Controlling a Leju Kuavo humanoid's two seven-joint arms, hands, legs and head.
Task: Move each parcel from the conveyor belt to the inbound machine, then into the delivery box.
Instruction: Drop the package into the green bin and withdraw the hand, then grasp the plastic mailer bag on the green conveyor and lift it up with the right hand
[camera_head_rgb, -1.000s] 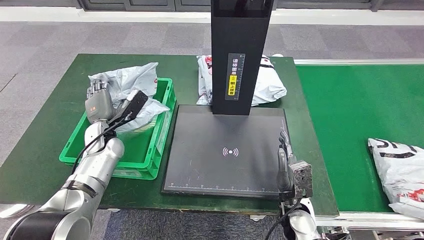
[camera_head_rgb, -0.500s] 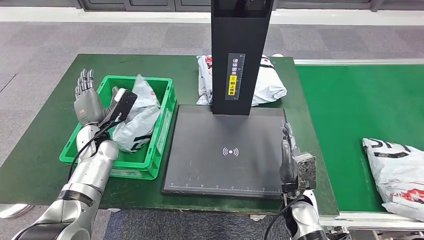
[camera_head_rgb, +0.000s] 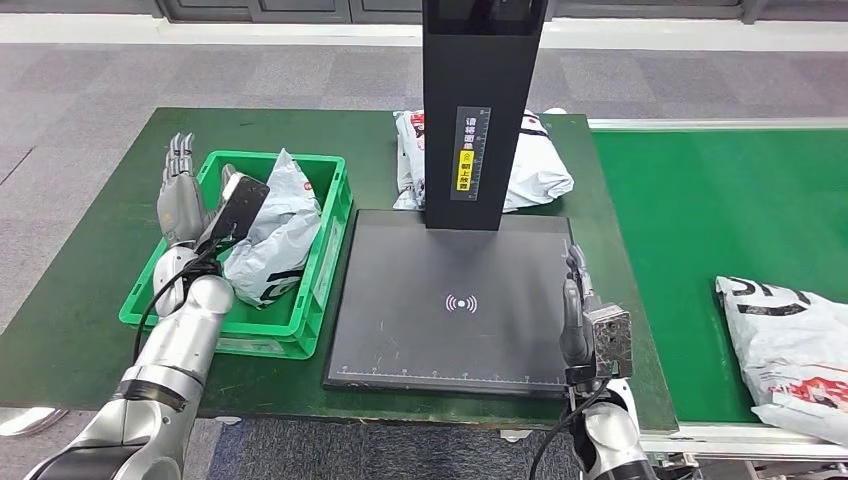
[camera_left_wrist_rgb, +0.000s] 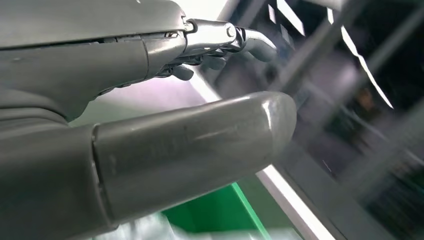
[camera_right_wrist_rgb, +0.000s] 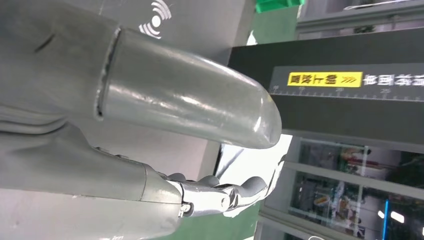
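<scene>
The white parcel is on the conveyor belt, and its wrinkled side looks slack. It should bunch up and hang in folds when I lift it off the belt.
A white and grey parcel lies in the green delivery box at the left of the table. My left hand is raised beside the box's left wall, fingers straight and apart, holding nothing; in the left wrist view its thumb and fingers are spread. My right hand stands open at the right edge of the black inbound machine plate. Another white parcel with red print lies on the green conveyor belt at the right.
The machine's black column rises behind the plate, and a white parcel lies on the table behind it. The green table top is bare left of the box. Grey floor lies beyond the table.
The parcel has dropped from my left hand into the green box, and that hand has opened and drawn back to the left. The parcel on the conveyor belt has crept leftward.
</scene>
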